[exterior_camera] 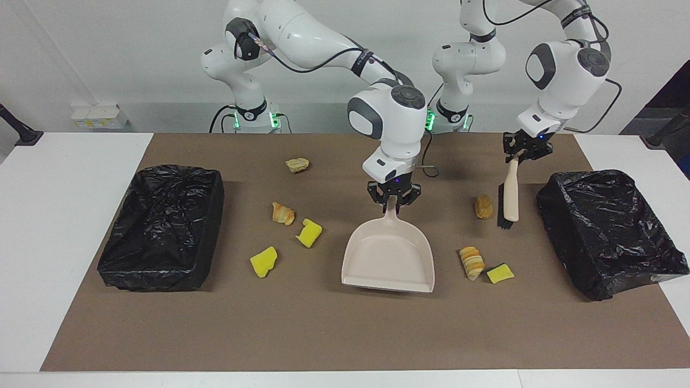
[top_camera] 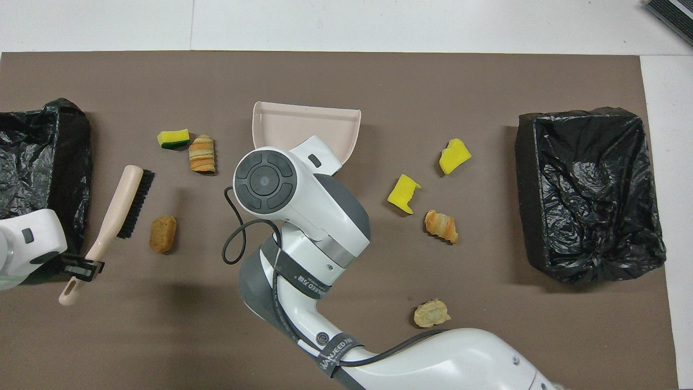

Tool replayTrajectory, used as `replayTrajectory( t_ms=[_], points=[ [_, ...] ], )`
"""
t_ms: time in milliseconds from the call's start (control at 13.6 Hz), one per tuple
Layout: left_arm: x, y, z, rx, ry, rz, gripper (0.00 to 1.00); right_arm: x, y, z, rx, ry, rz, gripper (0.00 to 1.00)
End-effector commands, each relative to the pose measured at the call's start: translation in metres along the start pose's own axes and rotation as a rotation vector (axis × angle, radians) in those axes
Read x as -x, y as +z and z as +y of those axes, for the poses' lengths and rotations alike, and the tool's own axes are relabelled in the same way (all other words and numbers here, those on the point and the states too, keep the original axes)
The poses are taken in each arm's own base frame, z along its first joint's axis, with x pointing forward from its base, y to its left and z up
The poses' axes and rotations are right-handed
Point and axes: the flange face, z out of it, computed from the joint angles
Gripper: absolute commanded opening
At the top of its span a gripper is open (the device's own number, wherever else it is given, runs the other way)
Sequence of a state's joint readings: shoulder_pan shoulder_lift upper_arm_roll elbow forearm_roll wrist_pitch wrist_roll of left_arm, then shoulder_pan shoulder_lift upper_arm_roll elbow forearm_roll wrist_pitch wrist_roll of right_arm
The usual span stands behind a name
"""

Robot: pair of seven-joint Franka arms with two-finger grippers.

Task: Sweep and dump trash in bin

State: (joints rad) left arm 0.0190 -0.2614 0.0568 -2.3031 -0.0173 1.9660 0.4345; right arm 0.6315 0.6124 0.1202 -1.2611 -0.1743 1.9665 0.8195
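My left gripper is yet to sweep. The dustpan's wide edge (exterior_camera: 388,287) points past the pastry roll, so my right gripper should first turn that edge toward that roll (exterior_camera: 472,263).
My right gripper (exterior_camera: 393,200) is shut on the handle of the beige dustpan (exterior_camera: 388,258) over the middle of the mat, and the pan's wide lip hangs above the mat. In the overhead view my wrist hides that gripper; the dustpan (top_camera: 306,127) shows past it. My left gripper (exterior_camera: 525,152) is shut on the beige brush (exterior_camera: 510,196), which hangs beside a brown chunk (exterior_camera: 483,206). Trash lies scattered: a pastry roll (exterior_camera: 471,262), a yellow sponge (exterior_camera: 500,273), two yellow wedges (exterior_camera: 309,233) (exterior_camera: 263,261), and pastry pieces (exterior_camera: 283,214) (exterior_camera: 297,164).
Two bins lined with black bags stand on the brown mat, one (exterior_camera: 161,226) at the right arm's end and one (exterior_camera: 609,231) at the left arm's end. The brush (top_camera: 127,200) hangs between the brown chunk (top_camera: 163,234) and the latter bin (top_camera: 38,179).
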Motion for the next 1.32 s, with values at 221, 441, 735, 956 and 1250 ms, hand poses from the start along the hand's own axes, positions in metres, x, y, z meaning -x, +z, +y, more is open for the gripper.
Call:
replayTrajectory(
  t_ms=[221, 441, 735, 956, 1250],
  points=[
    [-0.034, -0.007, -0.049, -0.014, -0.214, -0.016, 0.0, 0.0, -0.005, 0.023, 0.025, -0.409, -0.024, 0.0],
    [-0.02, 0.017, -0.036, 0.006, -0.364, -0.078, 0.0, -0.007, 0.005, 0.04, 0.029, -0.669, -0.049, 0.0],
    [-0.016, 0.042, -0.002, -0.006, -0.559, -0.102, 0.0, -0.018, 0.014, 0.058, -0.02, -0.944, -0.083, 0.0],
    [0.008, 0.053, 0.012, -0.003, -0.719, -0.13, 0.0, -0.033, 0.021, 0.08, -0.028, -1.169, -0.092, 0.0],
    [-0.001, 0.063, 0.085, -0.053, -0.926, -0.141, 0.0, -0.056, 0.028, 0.108, -0.036, -1.404, -0.08, 0.0]
  ],
)
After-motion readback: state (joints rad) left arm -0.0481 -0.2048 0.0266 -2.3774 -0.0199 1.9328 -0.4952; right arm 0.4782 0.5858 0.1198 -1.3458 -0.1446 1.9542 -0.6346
